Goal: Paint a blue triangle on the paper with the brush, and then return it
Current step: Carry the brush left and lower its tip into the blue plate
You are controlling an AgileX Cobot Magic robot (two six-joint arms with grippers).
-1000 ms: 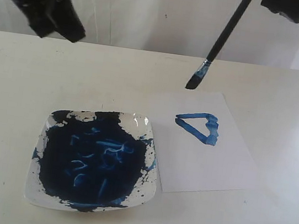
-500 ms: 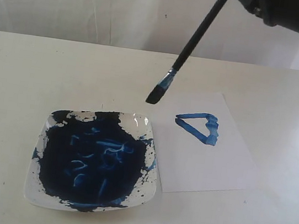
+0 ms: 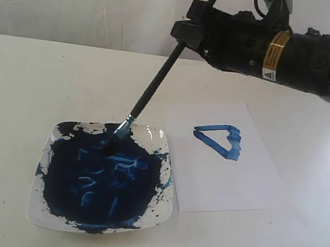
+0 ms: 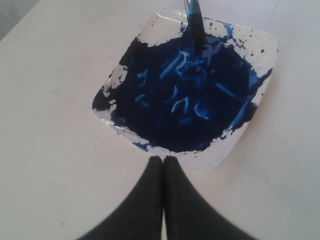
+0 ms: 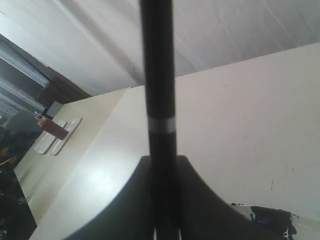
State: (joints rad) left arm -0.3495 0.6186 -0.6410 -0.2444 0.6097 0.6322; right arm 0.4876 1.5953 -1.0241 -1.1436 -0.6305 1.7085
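Note:
The brush's bristles (image 3: 113,145) are still above the dish's blue paint, so the robot's right gripper should keep lowering the brush until its handle lies across the dish's rim (image 3: 161,135), and then let go.
The brush (image 3: 154,88) slants down from my right gripper (image 3: 186,37), which is shut on its black handle. Its bristle tip (image 3: 116,134) is still above the dark blue paint in the square white dish (image 3: 152,135). The wrist view shows the handle (image 5: 159,100) clamped between the right gripper's (image 5: 162,161) fingers. The blue triangle (image 3: 219,140) is an outline on the paper (image 3: 230,182), right of the dish. My left gripper (image 4: 163,160) is shut on nothing, hovering near the dish's (image 4: 261,42) edge opposite the brush tip (image 4: 194,27). The exterior view does not show it.
The cream table (image 3: 23,79) runs back to a white backdrop (image 3: 108,5). My right arm (image 3: 309,58) reaches over the paper's far side. In the right wrist view, small flat items (image 5: 55,132) lie on a far surface, and a dish corner (image 5: 270,217) shows.
The right arm has swung left and down, carrying the brush tip from above the paper's far corner to above the dish. The left gripper has left the exterior view's top left.

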